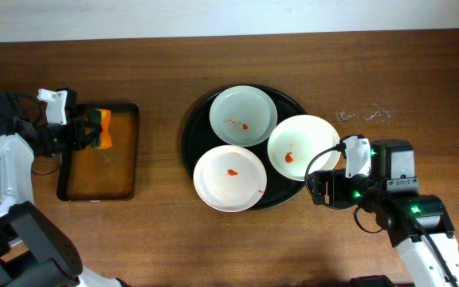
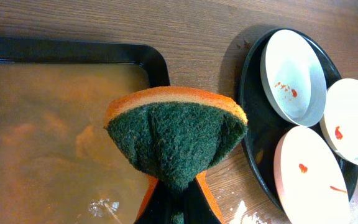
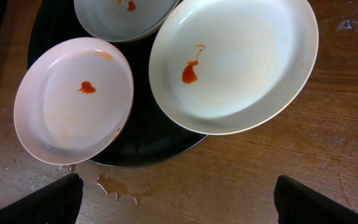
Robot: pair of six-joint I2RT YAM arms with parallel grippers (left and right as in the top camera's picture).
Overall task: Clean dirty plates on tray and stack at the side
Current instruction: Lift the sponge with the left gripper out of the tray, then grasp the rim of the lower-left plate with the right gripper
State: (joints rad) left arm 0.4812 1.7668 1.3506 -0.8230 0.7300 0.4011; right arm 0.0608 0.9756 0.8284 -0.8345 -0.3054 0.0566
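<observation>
My grippers are off the smeared front plate (image 1: 228, 180), which lies loose across the round tray's rim, so my right gripper should pinch the plate's edge (image 1: 260, 194) before my left gripper wipes the plate.
Three white plates lie on the round black tray (image 1: 191, 131): a back plate (image 1: 243, 115), a front left plate (image 1: 229, 178) and a right plate (image 1: 304, 147), each with red-orange smears. The right plate overhangs the tray's rim. My left gripper (image 1: 86, 131) is shut on a folded orange-and-green sponge (image 2: 176, 137) above the rectangular tray's right edge. My right gripper (image 3: 176, 202) is open and empty, just in front of the right plate (image 3: 235, 62), over bare wood. The tray (image 3: 148, 140) and front left plate (image 3: 73, 99) also show in the right wrist view.
A rectangular black tray (image 1: 126, 151) with brownish liquid stands at the left. Small water puddles lie on the wood near the round tray's front (image 3: 120, 186) and at the back right (image 1: 365, 115).
</observation>
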